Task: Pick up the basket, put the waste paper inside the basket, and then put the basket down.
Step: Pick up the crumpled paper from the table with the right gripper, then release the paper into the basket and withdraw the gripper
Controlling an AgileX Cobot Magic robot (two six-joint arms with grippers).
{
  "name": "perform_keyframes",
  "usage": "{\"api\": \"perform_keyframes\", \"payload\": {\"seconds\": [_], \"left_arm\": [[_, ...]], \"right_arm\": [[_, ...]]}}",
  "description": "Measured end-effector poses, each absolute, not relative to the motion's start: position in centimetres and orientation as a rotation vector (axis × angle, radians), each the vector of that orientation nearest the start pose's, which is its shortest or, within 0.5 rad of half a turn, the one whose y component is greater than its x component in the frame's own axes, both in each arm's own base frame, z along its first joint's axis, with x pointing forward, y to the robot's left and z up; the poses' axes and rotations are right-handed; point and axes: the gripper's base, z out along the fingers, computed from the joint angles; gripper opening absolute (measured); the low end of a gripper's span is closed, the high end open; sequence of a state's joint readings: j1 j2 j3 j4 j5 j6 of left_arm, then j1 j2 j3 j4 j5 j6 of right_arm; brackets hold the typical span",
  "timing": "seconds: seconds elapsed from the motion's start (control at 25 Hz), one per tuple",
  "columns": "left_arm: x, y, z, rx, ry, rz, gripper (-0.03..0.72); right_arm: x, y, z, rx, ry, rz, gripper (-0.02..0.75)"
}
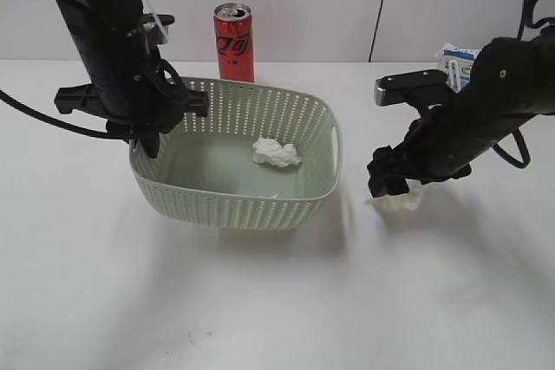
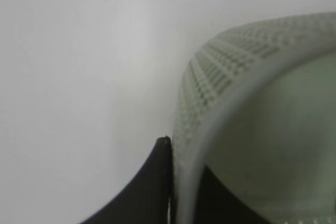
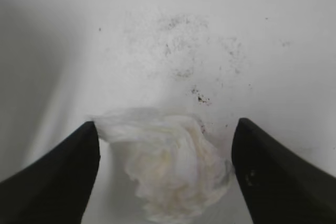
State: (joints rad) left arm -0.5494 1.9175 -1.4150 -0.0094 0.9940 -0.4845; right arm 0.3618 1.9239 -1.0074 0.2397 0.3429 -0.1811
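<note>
The white paper wad (image 1: pixel 401 197) at my right gripper shows a thin loose flap (image 3: pixel 125 125), so I expect the wad to hang long and narrow when I raise it.
The pale green slotted basket (image 1: pixel 260 205) is held tilted above the table, its left side raised. My left gripper (image 1: pixel 149 140) is shut on the basket's left rim; in the left wrist view the rim (image 2: pixel 191 145) sits pinched between the two black fingers (image 2: pixel 184 182). Two white paper wads (image 1: pixel 276 153) lie in the basket, one mostly hidden by the front rim. My right gripper (image 1: pixel 388 184) is down at the table right of the basket, open, its fingers (image 3: pixel 165 177) on either side of another white paper wad (image 3: pixel 173 166), which also shows in the exterior view (image 1: pixel 401 204).
A red drink can (image 1: pixel 234 41) stands behind the basket. A blue-and-white carton (image 1: pixel 457 62) sits at the back right, partly hidden by the right arm. Dark specks mark the white table (image 3: pixel 184 66) beyond the wad.
</note>
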Motion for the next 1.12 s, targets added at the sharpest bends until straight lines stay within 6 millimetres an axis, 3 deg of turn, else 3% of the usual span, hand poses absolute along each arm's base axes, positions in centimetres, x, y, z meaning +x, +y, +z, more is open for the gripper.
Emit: {"api": "perform_keyframes", "payload": {"seconds": [0.2,0.28,0.4,0.48,0.6,0.72,0.92,1.04,1.12], "left_arm": [[32.9,-20.2,20.5,0.089,2.992,-0.138,-0.017],[32.9,-20.2,20.5,0.088,2.987,-0.141,-0.017],[33.0,-20.3,20.5,0.088,2.976,-0.15,-0.017],[33.1,-20.3,20.5,0.087,2.97,-0.156,-0.017],[33.2,-20.3,20.5,0.087,2.96,-0.163,-0.017],[33.2,-20.4,20.5,0.086,2.957,-0.168,-0.017],[33.3,-20.4,20.6,0.085,2.949,-0.175,-0.017],[33.3,-20.5,20.6,0.081,2.949,-0.183,-0.017],[33.3,-20.5,20.6,0.077,2.95,-0.19,-0.017]], "right_arm": [[32.9,13.2,10.2,-0.469,2.767,0.21,0.585],[33.0,13.3,10.2,-0.473,2.766,0.208,0.541],[32.9,13.2,10.1,-0.476,2.772,0.208,0.339],[32.8,13.2,10.2,-0.48,2.783,0.21,0.138],[32.5,13.3,11.0,-0.49,2.801,0.219,0.036],[32.6,13.4,14.0,-0.481,2.739,0.247,0.021],[32.7,14.5,23.3,-0.457,2.476,0.358,0.016],[31.9,16.9,28.3,-0.562,2.295,0.433,0.016],[31.2,19.0,30.1,-0.674,2.202,0.464,0.016]]}}
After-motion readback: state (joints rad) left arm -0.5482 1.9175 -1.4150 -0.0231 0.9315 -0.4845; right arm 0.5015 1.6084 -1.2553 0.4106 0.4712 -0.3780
